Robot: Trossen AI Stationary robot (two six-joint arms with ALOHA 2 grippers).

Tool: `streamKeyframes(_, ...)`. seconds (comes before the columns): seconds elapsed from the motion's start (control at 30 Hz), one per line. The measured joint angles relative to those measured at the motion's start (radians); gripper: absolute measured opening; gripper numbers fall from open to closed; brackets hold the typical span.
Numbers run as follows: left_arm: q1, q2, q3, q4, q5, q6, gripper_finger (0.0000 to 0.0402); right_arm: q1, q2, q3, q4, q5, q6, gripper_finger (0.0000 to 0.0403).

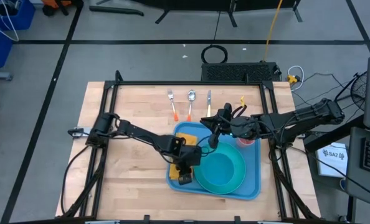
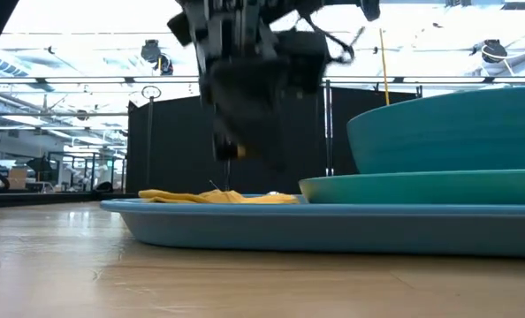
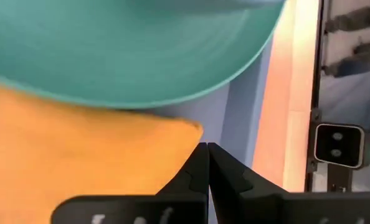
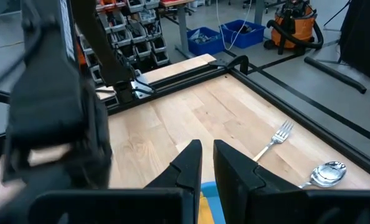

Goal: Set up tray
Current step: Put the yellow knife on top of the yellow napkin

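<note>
The yellow napkin is lying flat in the blue tray, so my left gripper goes on pulling back until that gripper hangs over the clear wood before it opens.
The blue tray lies flat on the wooden table. A yellow napkin lies flat in its far left part. A teal bowl sits on a teal plate in the tray's middle. My left gripper is shut and points down over the tray's near left part, at the napkin's near corner; I see nothing between its fingers. My right gripper hovers over the tray's far part with only a narrow gap between its fingers, and it is empty.
A red cup stands in the tray's far right corner, under the right arm. A fork, a spoon and a knife lie side by side on the table beyond the tray. Bare wood stretches left of the tray.
</note>
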Motion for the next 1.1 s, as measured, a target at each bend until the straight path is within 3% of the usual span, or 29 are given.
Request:
streamKeyframes(0.4, 0.016, -0.202, 0.001, -0.242, -0.342, 0.053, 0.0003, 0.000, 0.000, 0.000, 0.008, 0.000, 0.000, 0.0034)
streamKeyframes(0.57, 0.053, -0.240, 0.002, -0.253, -0.368, 0.027, 0.0008, -0.014, 0.000, 0.000, 0.042, -0.004, 0.045, 0.0034)
streamKeyframes(0.7, 0.081, -0.270, 0.000, -0.253, -0.375, 0.005, 0.0003, -0.058, 0.000, 0.000, -0.007, -0.124, 0.118, 0.0043)
streamKeyframes(0.87, 0.118, -0.356, -0.025, -0.259, -0.427, -0.025, 0.0004, -0.099, -0.001, 0.000, -0.057, -0.145, 0.169, 0.0060)
streamKeyframes(1.1, 0.185, -0.587, -0.268, 0.050, -0.389, -0.124, 0.0003, -0.154, -0.007, 0.000, -0.042, -0.290, 0.168, 0.0057)
